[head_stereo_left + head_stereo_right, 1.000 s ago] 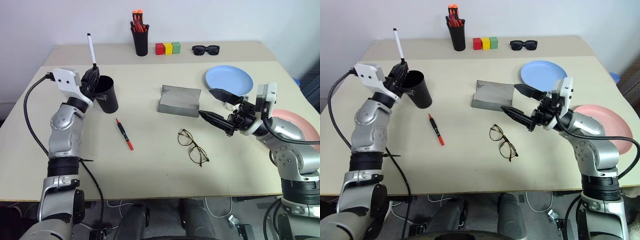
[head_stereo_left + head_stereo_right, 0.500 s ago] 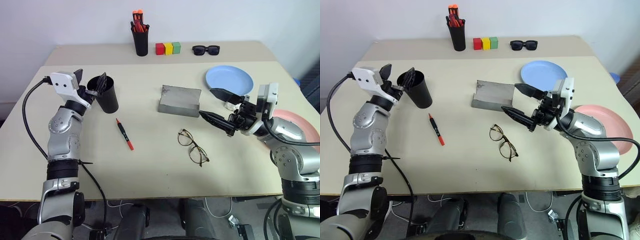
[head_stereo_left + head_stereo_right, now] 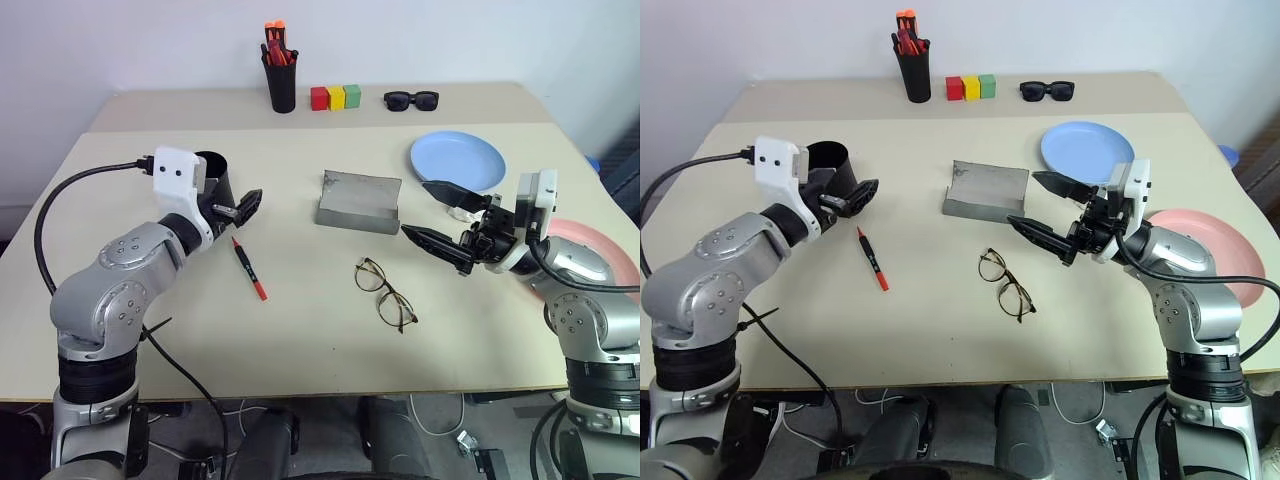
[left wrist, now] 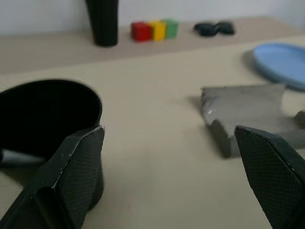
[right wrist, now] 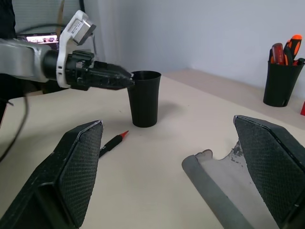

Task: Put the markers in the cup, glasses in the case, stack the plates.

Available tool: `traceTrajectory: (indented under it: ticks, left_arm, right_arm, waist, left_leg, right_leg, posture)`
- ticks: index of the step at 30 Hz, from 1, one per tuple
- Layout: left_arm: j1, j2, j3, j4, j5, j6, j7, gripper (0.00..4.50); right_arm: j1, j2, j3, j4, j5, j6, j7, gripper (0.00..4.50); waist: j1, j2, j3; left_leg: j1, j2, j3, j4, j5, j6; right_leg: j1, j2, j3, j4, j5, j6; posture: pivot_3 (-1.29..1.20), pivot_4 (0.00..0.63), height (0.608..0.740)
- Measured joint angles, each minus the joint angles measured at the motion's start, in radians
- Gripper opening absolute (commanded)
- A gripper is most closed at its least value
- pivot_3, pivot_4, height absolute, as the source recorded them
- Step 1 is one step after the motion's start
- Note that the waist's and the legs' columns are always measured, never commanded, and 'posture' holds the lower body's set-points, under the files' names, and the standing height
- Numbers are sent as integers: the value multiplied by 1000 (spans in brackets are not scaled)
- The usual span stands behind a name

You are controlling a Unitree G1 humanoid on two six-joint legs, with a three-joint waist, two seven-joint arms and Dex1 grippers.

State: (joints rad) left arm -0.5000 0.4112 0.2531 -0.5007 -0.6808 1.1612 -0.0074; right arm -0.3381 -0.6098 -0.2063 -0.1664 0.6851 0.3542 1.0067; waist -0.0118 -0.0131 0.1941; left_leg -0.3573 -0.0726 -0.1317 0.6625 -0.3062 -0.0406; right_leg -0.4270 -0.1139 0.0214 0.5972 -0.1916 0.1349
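Observation:
The black marker lies clear of the cup, so the robot's open left gripper should keep going down to the black marker's body [image 3: 246, 264] and close there.
The black cup [image 3: 218, 183] stands at the table's left, partly behind my left wrist. A pale marker end [image 4: 13, 156] shows inside it. My left gripper [image 3: 240, 206] is open and empty, level beside the cup's right side. The black marker with the red cap [image 3: 249, 268] lies on the table just in front of it. The wire-rimmed glasses [image 3: 386, 293] lie mid-table, in front of the open grey case [image 3: 358, 200]. My right gripper [image 3: 414, 207] hangs open and empty just right of the case. The blue plate [image 3: 458, 160] and the pink plate [image 3: 592, 256] lie apart at the right.
At the back stand a black pen holder [image 3: 281, 82] with orange-tipped pens, three coloured blocks [image 3: 335, 96] and black sunglasses [image 3: 411, 99]. A black cable [image 3: 70, 190] loops from my left wrist.
My left gripper opened and let the white marker drop into the cup. It then swung down and right, from over the cup's rim to its right side. The right arm kept still.

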Motion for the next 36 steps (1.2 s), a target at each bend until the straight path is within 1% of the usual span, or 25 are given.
traceTrajectory:
  ticks: [2, 4, 6, 8, 10, 15, 20, 24, 27, 28, 30, 32, 34, 35, 36]
  left_arm:
    - [-29, -104, 54, -25, -20, 157, 91, 4456]
    - [-32, -150, 66, -19, 19, 257, 167, 4456]
    - [-46, -242, 146, 9, 41, 311, 209, 4456]
    - [-58, -298, 190, 28, 60, 352, 230, 4456]
    - [-86, -366, 229, 57, 113, 384, 275, 4456]
    - [-109, -432, 283, 106, 227, 428, 335, 4456]
    - [-144, -399, 271, 148, 292, 438, 306, 4456]
    - [-166, -399, 244, 207, 326, 416, 279, 4456]
    - [-190, -442, 242, 226, 351, 419, 275, 3637]
    - [-199, -471, 258, 227, 360, 423, 275, 3147]
    - [-205, -500, 272, 231, 367, 426, 268, 2207]
    - [-204, -503, 274, 238, 372, 428, 257, 1149]
    - [-202, -502, 274, 239, 380, 428, 248, 201]
    - [-202, -499, 271, 238, 382, 429, 239, 89]
    - [-200, -495, 269, 236, 386, 424, 228, 89]
  right_arm:
    - [-4, 2, 5, 9, -8, -3, 5, 4500]
    - [-8, 3, 9, 16, -15, -12, 7, 4500]
    - [-9, 10, 14, 17, -15, -14, 5, 4500]
    - [-14, 20, 22, 17, -15, -14, -1, 4500]
    - [-15, 23, 35, 15, -15, -14, -4, 4500]
    - [-16, 22, 40, 14, -26, -15, -10, 4500]
    - [-10, 23, 39, 11, -26, -15, -25, 4500]
    - [-3, 41, 45, 4, -26, -15, -37, 4500]
    - [-3, 43, 53, -3, -26, -14, -40, 4500]
    - [-3, 42, 53, -4, -26, -14, -40, 4500]
    - [-6, 42, 53, -4, -26, -12, -45, 4500]
    - [-7, 42, 52, -8, -22, -1, -59, 4500]
    - [-8, 42, 51, -16, -15, 10, -69, 4500]
    - [-8, 42, 51, -23, -14, 10, -71, 4500]
    - [-10, 42, 52, -28, -14, 10, -73, 4500]
  waist:
    - [1, 0, 0]
    - [-1, 0, 0]
    - [-2, 0, 0]
    - [1, 0, 0]
    - [3, 0, 0]
    - [4, 0, 0]
    - [2, -1, 0]
    - [3, -1, 0]
    - [8, -1, 0]
    - [8, -1, 0]
    - [10, -1, 0]
    - [12, 0, 0]
    - [16, 0, 0]
    - [17, 0, 0]
    - [19, 0, 0]
  left_leg:
    - [0, 0, 0, 1, 0, 0]
    - [0, 0, 0, 0, 0, 0]
    - [0, 0, 0, 0, 1, -1]
    - [0, 0, 0, 0, 1, -1]
    - [-1, 0, 0, 0, 1, -2]
    - [-1, 0, 0, 0, 1, -2]
    - [-1, 0, 0, 0, 1, -2]
    - [-1, 0, 0, 0, 1, -3]
    - [-1, -1, 0, 0, 2, -3]
    - [-1, -1, 0, 0, 2, -3]
    - [-1, -1, 0, 0, 2, -3]
    - [0, -1, 0, 0, 2, -3]
    - [-1, -1, 0, 0, 2, -3]
    - [0, -1, 0, 0, 2, -3]
    - [-1, -1, 0, 0, 2, -3]
  right_leg:
    - [0, 0, 0, 0, 0, 0]
    - [0, 1, 0, 0, 0, 0]
    - [0, 1, 0, 0, 0, 0]
    - [0, 1, 0, 0, 0, 0]
    - [0, 1, 0, -1, 0, 0]
    - [0, 1, 0, -1, 0, 0]
    - [0, 1, 0, -1, 0, 0]
    - [0, 1, 0, -1, 0, 0]
    - [0, 0, 0, -1, 0, 0]
    - [0, 0, 0, -1, 0, 0]
    - [1, 0, 0, -1, 0, 0]
    - [1, 0, 0, -1, 0, 0]
    - [1, 0, 0, -1, 0, 0]
    - [1, 0, 0, -1, 0, 0]
    - [1, 0, 0, -1, 0, 0]
  posture:
    - [0, 150, 740]
    - [0, 150, 740]
    - [0, 150, 740]
    - [0, 150, 740]
    - [0, 150, 740]
    - [0, 150, 740]
    - [0, 150, 740]
    - [0, 150, 740]
    - [0, 150, 740]
    - [0, 150, 740]
    - [0, 150, 740]
    - [0, 150, 740]
    - [0, 150, 740]
    - [0, 150, 740]
    - [0, 150, 740]
